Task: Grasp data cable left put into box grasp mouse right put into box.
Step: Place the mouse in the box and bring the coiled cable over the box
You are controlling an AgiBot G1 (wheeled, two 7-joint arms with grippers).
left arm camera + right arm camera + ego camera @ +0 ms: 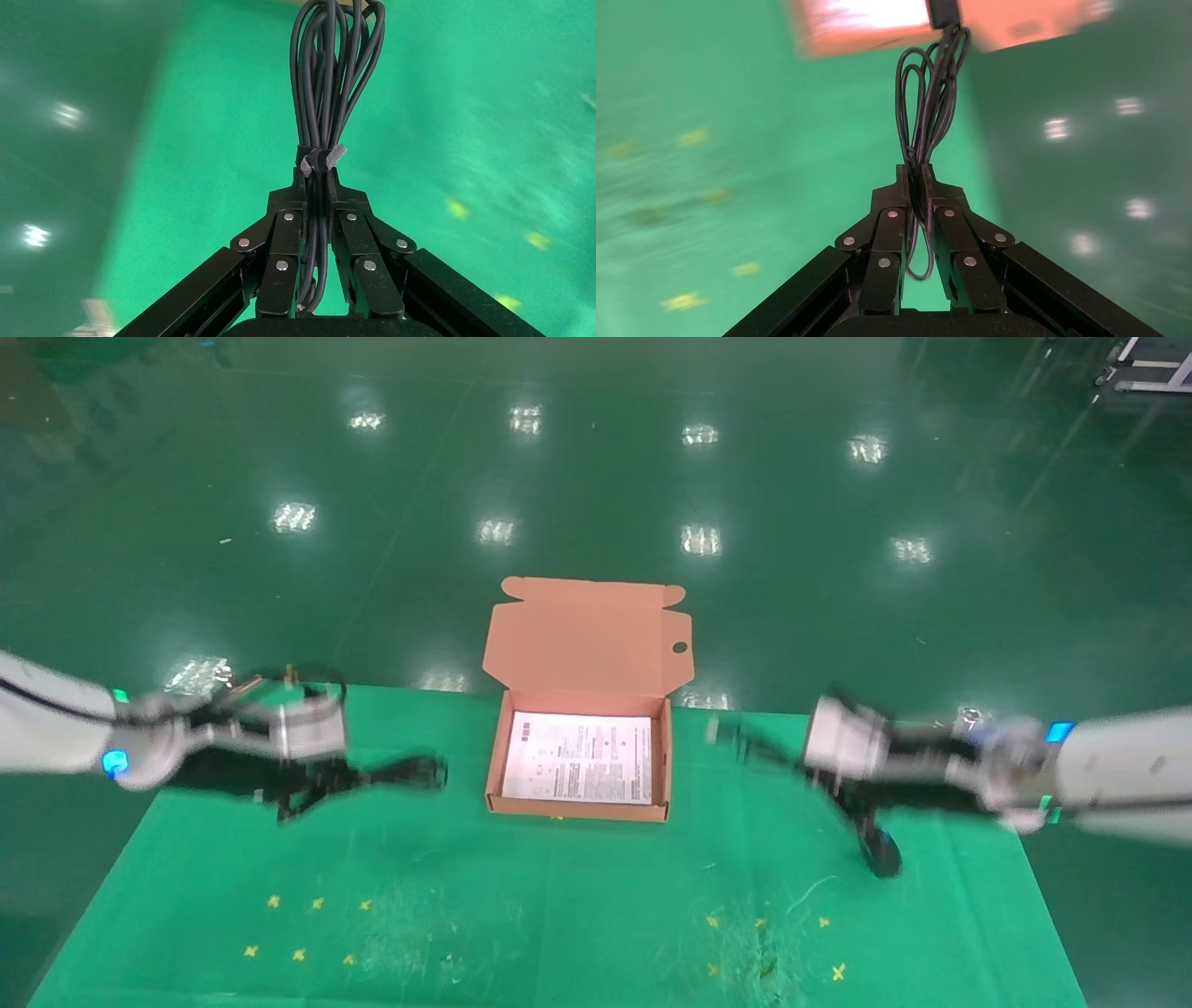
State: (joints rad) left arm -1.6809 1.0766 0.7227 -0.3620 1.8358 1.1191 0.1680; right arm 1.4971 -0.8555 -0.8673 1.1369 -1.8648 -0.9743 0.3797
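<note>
The robot's loaded grippers both face the small box (581,757), so the left gripper should move back with the data cable while the right gripper lowers the mouse (882,855) in first.
The open orange-brown box (577,809) sits at the middle far edge of the green mat, lid (587,640) hinged back, white printed sheet (582,756) on its bottom. My left gripper (354,777) is in the air left of the box. It is shut on the coiled black data cable (414,772), whose strapped loops stick out past the gripper (318,175) in the left wrist view (330,77). My right gripper (754,745) is in the air right of the box, shut on the mouse's bundled cord (930,98). The black mouse (882,852) dangles below that arm.
The green mat (559,915) carries small yellow cross marks near its front left (298,954) and front right (824,922). Shiny green floor lies beyond the table's far edge. The box shows blurred ahead of the right gripper (916,172) in the right wrist view (1032,17).
</note>
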